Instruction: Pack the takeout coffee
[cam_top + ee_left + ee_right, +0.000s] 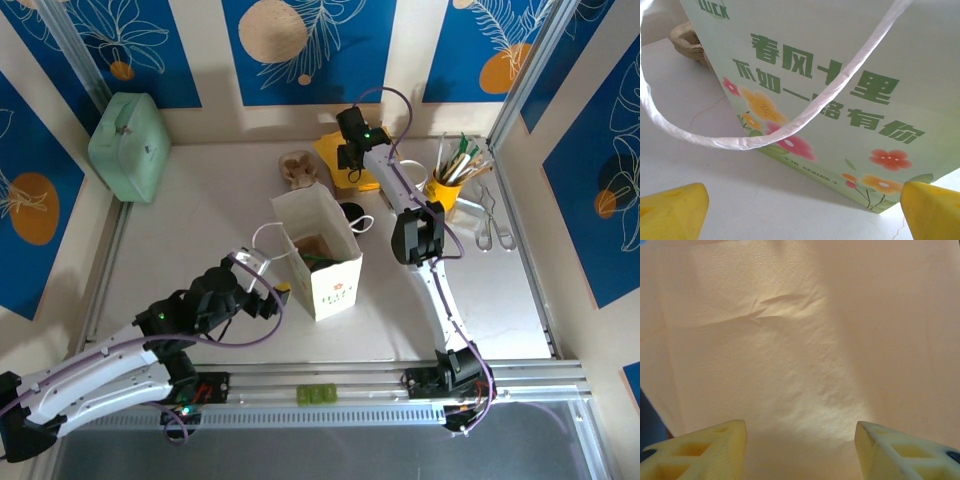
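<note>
The top yellow napkin (790, 365) is spread out under both open fingers, so I keep lowering my right gripper until the fingers press into the napkin's surface (801, 445), then pinch it.
A round black lid (350, 212), which looks like the takeout coffee, sits just behind the bag; its side is hidden. The light-green paper bag (318, 262) with flower print stands upright and open in the middle of the table. My left gripper (270, 290) is open high at the bag's left side. In the left wrist view the bag's printed wall (840, 75) and a white handle loop (790, 131) fill the space ahead of the left gripper (805, 212). My right gripper (348, 163) hovers open at the back over yellow napkins (335, 152); the right gripper (801, 440) holds nothing above the napkin sheet (790, 340).
A mint-green box (130, 145) stands at the back left. A brown cardboard cup carrier (298, 168) lies behind the bag. At the back right are a yellow cup of straws and sticks (446, 190) and metal tongs (490, 225). Metal rails frame the table.
</note>
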Action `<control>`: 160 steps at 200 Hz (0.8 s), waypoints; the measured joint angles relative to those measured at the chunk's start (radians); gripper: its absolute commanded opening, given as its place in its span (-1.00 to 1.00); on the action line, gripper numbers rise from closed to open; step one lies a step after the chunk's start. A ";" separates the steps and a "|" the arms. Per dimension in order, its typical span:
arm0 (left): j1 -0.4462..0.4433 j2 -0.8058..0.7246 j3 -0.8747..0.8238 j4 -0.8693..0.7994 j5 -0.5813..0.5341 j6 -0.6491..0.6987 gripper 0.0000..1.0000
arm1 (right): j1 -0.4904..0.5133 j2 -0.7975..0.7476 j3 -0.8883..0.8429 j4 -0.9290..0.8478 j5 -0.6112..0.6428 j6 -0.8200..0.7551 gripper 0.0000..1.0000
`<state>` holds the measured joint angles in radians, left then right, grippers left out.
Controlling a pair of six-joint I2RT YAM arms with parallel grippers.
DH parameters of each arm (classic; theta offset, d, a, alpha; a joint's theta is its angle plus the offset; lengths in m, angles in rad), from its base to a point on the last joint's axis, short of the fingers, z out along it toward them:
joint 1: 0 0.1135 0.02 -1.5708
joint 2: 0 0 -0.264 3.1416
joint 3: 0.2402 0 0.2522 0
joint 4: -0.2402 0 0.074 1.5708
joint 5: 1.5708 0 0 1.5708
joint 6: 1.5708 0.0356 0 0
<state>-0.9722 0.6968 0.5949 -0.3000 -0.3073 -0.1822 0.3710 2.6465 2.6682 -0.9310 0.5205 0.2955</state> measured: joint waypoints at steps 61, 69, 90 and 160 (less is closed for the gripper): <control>0.000 -0.001 0.000 0.000 0.000 -0.003 0.96 | -0.007 0.041 0.000 0.000 -0.001 0.000 0.32; 0.000 -0.001 0.000 0.000 0.000 -0.003 0.96 | -0.007 0.042 0.000 -0.001 0.000 0.000 0.32; 0.000 -0.002 0.000 0.000 0.000 -0.003 0.97 | -0.007 0.042 0.000 -0.001 -0.001 0.000 0.32; 0.000 -0.017 0.000 0.000 0.000 -0.003 0.96 | -0.017 0.063 0.010 0.000 -0.041 0.016 0.00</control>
<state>-0.9722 0.6800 0.5949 -0.3000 -0.3073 -0.1852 0.3542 2.7098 2.6781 -0.9306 0.4793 0.3115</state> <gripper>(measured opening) 0.980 0.533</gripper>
